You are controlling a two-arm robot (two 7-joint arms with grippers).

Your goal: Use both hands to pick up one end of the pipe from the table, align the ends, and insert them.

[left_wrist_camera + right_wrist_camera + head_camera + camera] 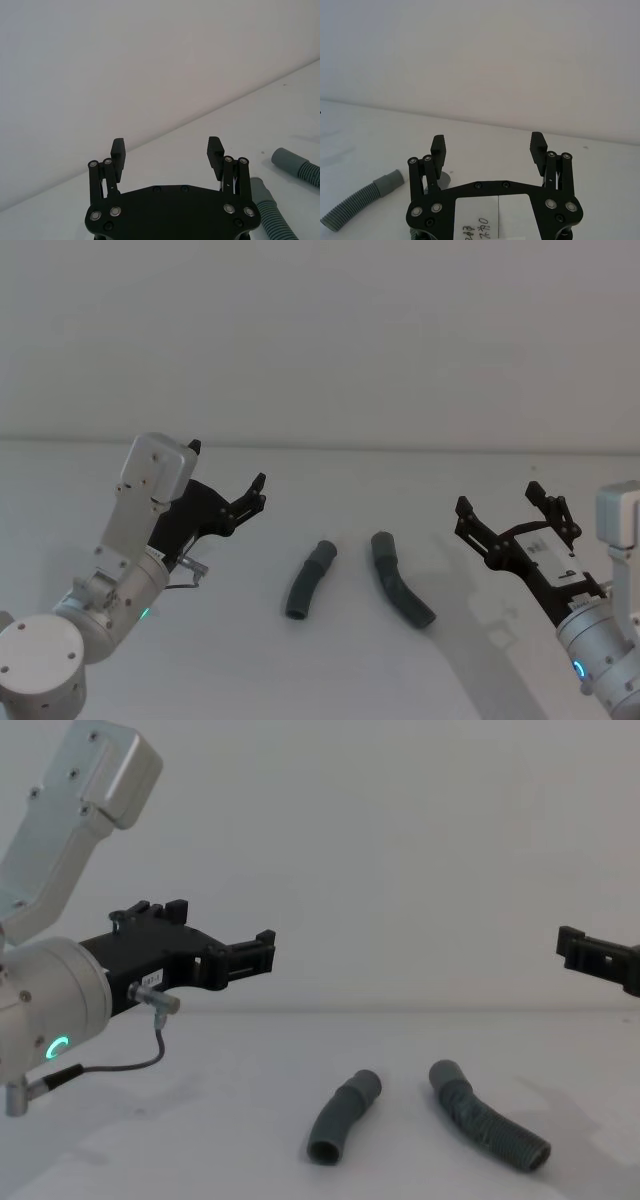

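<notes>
The ribbed part of the pipe ends in a short smooth cuff, so the shorter piece will hold that end straight rather than droop when the robot lifts it.
Two dark grey pipe pieces lie apart on the white table, between my grippers. The shorter piece is on the left and the longer ribbed piece on the right; their upper cuff ends point toward each other. My left gripper hovers open, up and to the left of the shorter piece. My right gripper hangs open above the table, right of the longer piece. In the right wrist view a ribbed pipe piece with a smooth cuff lies off to one side.
A plain pale wall stands behind the table's far edge. The left wrist view shows both pipe pieces beside the fingers. A thin cable loops under the left wrist.
</notes>
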